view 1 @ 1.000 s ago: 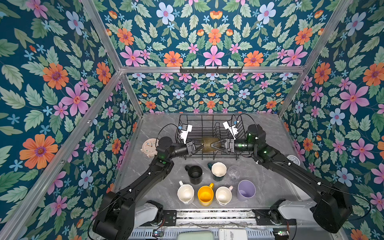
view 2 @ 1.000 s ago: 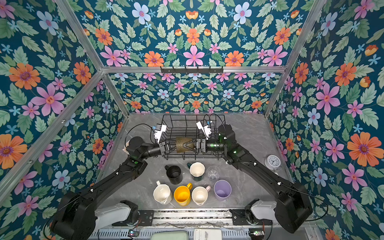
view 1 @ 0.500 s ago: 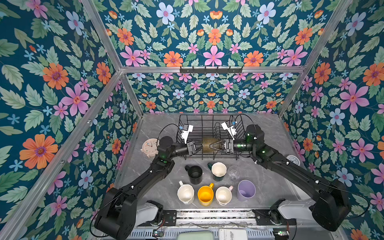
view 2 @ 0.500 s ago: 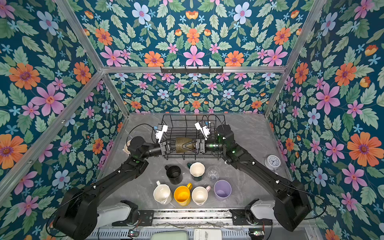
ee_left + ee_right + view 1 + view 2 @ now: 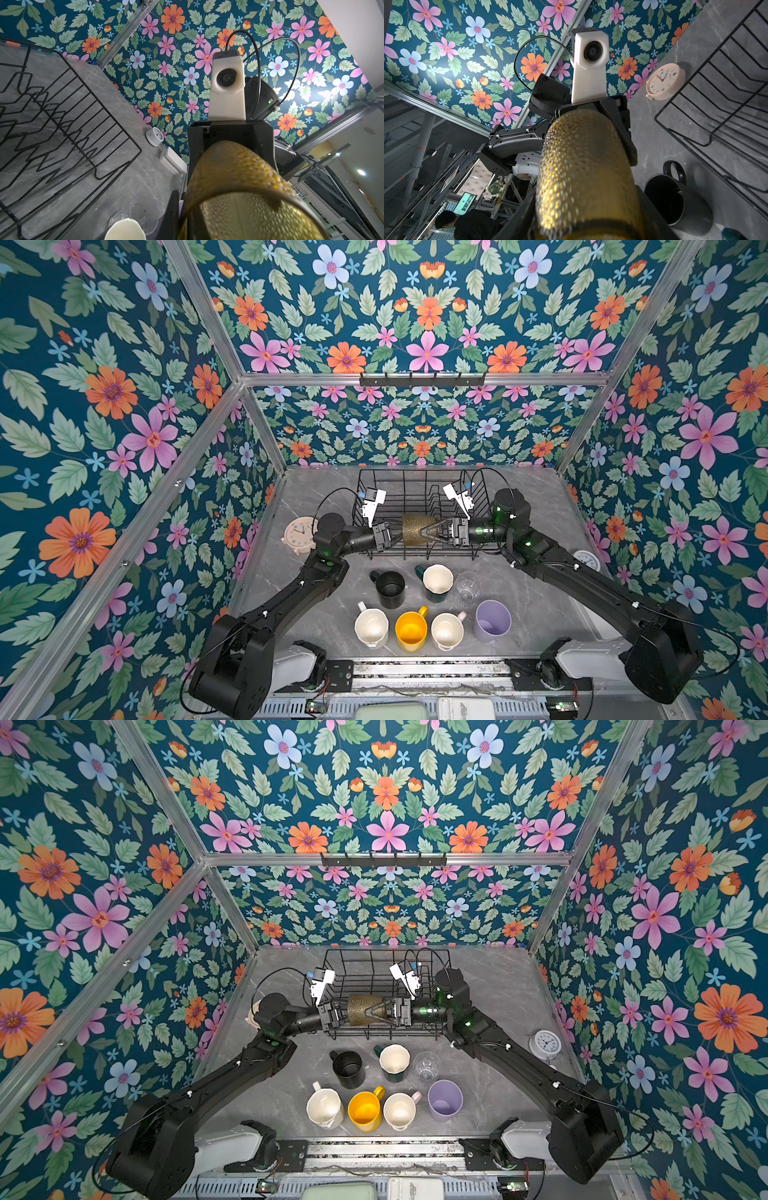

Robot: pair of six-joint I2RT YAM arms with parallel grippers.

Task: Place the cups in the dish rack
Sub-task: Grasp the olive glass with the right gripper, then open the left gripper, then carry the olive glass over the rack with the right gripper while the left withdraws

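The tumbler is held by its rim in my left gripper, so next my right gripper grasps its base and places it rim-down in the rack's back corner.
An olive-brown tumbler hangs on its side above the front edge of the black wire dish rack. My left gripper is shut on its rim, one finger inside and one outside. From the opposite side my right gripper clasps its base end, a finger pressed on each side. The other cups stand on the table in front: black mug, dark-green mug, clear glass, white mug, yellow mug, pale-pink mug, lilac tumbler.
A round pink clock stands left of the rack, close to my left arm. A round white clock sits by the right wall. A black hook rail runs along the back wall. Upright prongs fill the rack's right half.
My right gripper's fingers have closed in onto the tumbler's base end. The left gripper and the tumbler have stayed where they were.
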